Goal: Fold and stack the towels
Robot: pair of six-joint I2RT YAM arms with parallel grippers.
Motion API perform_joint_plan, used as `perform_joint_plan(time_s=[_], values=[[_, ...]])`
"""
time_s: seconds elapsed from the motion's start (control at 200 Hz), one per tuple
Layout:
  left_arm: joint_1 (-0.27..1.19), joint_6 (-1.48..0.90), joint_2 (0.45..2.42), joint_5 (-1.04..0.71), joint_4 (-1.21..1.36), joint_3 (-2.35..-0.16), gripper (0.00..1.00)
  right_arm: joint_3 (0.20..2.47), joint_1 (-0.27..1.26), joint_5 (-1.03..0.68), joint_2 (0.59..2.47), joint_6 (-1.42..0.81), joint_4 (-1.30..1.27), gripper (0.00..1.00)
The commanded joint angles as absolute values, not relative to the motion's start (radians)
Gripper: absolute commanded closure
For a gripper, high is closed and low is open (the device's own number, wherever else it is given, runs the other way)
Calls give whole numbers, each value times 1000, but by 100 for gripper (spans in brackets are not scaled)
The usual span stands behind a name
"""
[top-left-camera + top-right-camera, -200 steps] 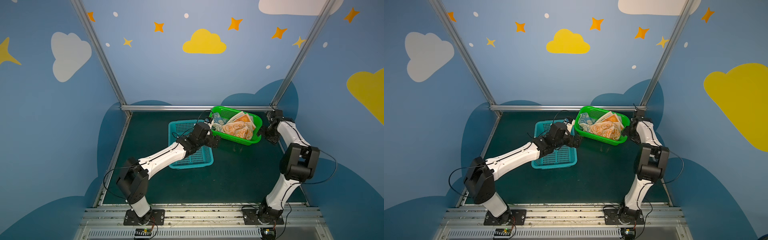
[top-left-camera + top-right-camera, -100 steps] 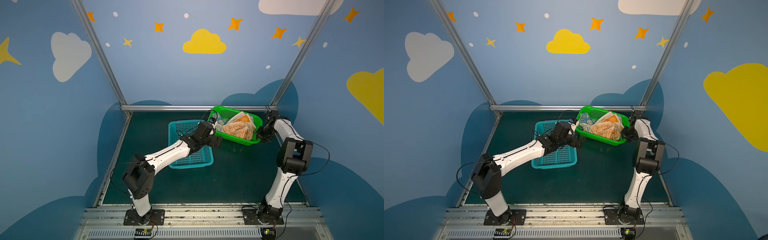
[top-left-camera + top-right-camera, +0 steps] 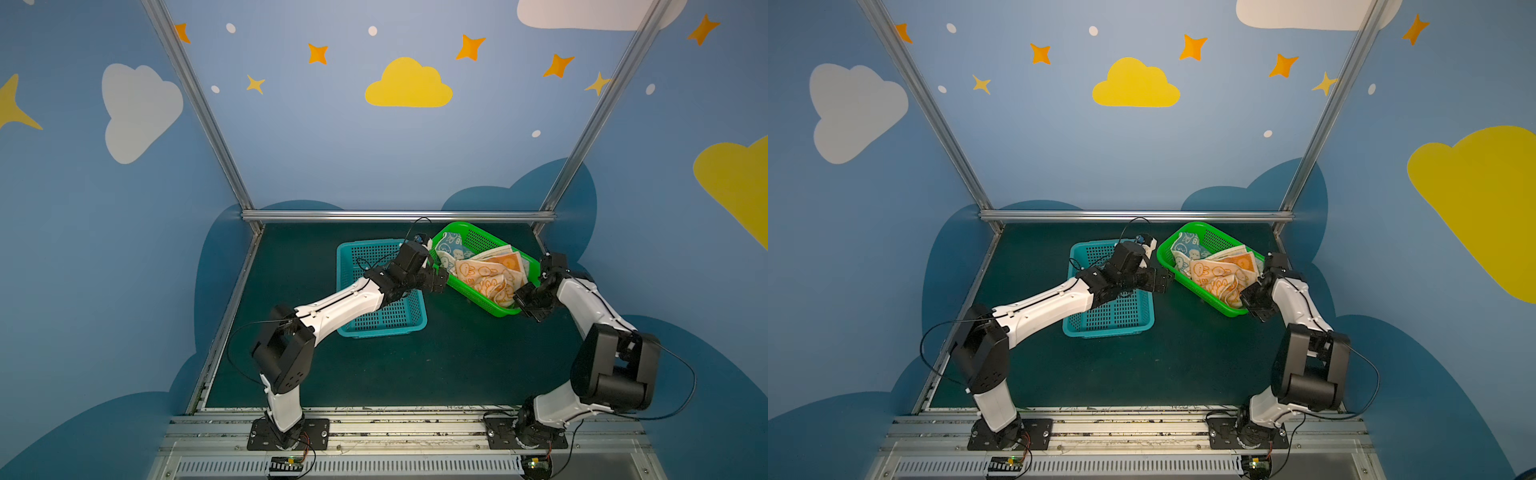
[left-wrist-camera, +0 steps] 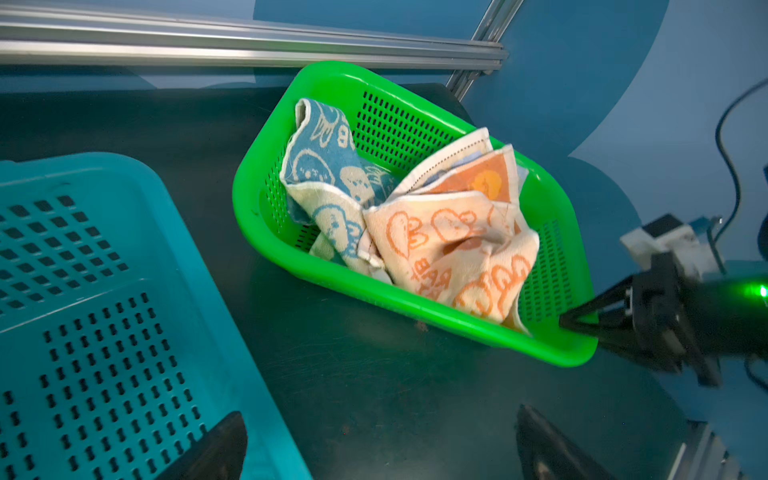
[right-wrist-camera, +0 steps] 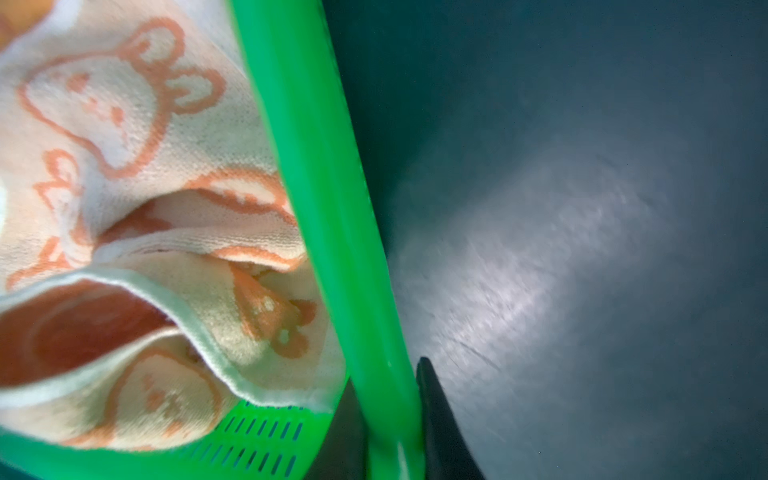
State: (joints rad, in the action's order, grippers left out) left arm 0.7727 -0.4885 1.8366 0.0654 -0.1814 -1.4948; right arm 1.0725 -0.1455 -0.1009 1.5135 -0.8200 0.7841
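Observation:
The green basket's far end (image 3: 443, 235) is angled toward the teal basket, so my left gripper should move back while my right gripper turns the green basket straight (image 3: 473, 295).
Crumpled towels lie in the green basket (image 3: 461, 226): a blue-cream one (image 4: 320, 166) at its far end, an orange-cream one (image 4: 449, 249) toward the near end, and orange cloth with a white border (image 4: 486, 178) behind it. My right gripper (image 5: 388, 374) is shut on the basket's near right rim (image 5: 316, 166), one finger inside and one outside; in both top views it sits at that corner (image 3: 519, 297) (image 3: 1246, 293). My left gripper (image 4: 378, 415) hangs open and empty over the mat, just left of the green basket (image 3: 1196, 226).
An empty teal basket (image 3: 345, 249) stands left of the green one, under my left forearm. A metal rail (image 3: 395, 215) runs along the back of the dark green mat (image 3: 374, 365). Blue walls close in both sides.
My right gripper moved onto the green basket's rim and shut on it. The left arm shifted a little, its gripper still open beside the basket.

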Motion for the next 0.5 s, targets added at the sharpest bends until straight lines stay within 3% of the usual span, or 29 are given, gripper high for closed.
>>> perform_joint_plan(time_s=[0.0,0.07,0.155,0.21,0.28,0.496], values=[[773,-597,1887,7,-253,-1584,1,1068,-130,-91,1444,-856,819,87],[773,-618,1898,6,-281,-1611,1,1118,-126,-74,1417,-798,869,67],[773,-624,1885,19,-281,-1609,1,1178,-113,-64,1383,-733,917,33],[773,-620,1874,34,-285,-1605,1,1218,-88,-53,1364,-680,936,23],[771,-615,1850,49,-284,-1593,1,1269,-24,-13,1354,-599,950,3],[761,-636,1741,75,-279,-1483,1,1373,237,-11,1458,-237,865,1]])
